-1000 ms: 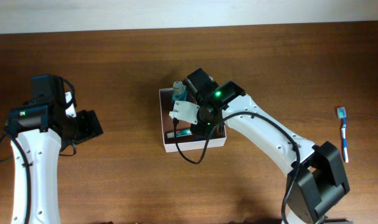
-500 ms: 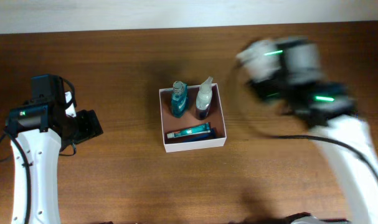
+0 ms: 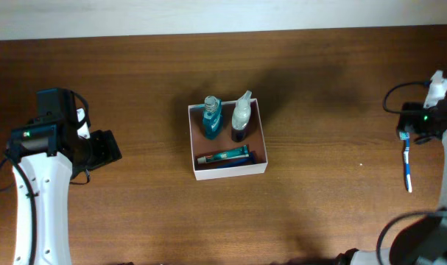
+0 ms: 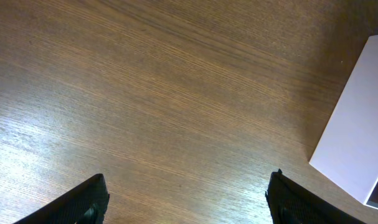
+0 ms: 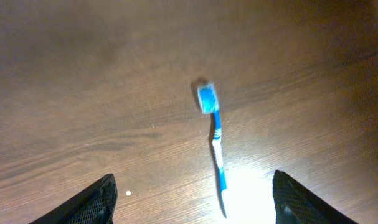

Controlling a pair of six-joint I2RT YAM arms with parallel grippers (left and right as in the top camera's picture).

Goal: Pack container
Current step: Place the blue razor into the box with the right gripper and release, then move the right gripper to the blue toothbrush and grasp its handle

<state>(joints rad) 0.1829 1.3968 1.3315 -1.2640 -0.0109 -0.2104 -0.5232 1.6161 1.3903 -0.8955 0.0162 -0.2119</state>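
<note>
The toothbrush's thin handle [image 5: 222, 177] is below my right gripper's open fingers, so I should go down next until they reach the handle's white part [image 5: 217, 149] and then close them.
The container [image 3: 197, 140], a square white box with a reddish-brown floor, sits mid-table. It holds a blue bottle [image 3: 211, 117], a clear spray bottle [image 3: 241, 115] and a toothpaste tube [image 3: 223, 157]. Its white outer wall shows in the left wrist view [image 4: 357, 137]. A blue and white toothbrush [image 3: 407, 160] lies on the table at the far right. My right gripper [image 3: 429, 118] is open above the toothbrush's head; the toothbrush lies between its fingers in the right wrist view [image 5: 215, 146]. My left gripper [image 3: 105, 149] is open and empty, well left of the container.
The wooden table [image 3: 135, 73] runs to a pale back edge at the top. A small white speck [image 5: 127, 193] lies on the wood near the toothbrush.
My right arm has swung from over the container, where it stood a second ago, far to the right and now hovers over the toothbrush. The left arm has not moved.
</note>
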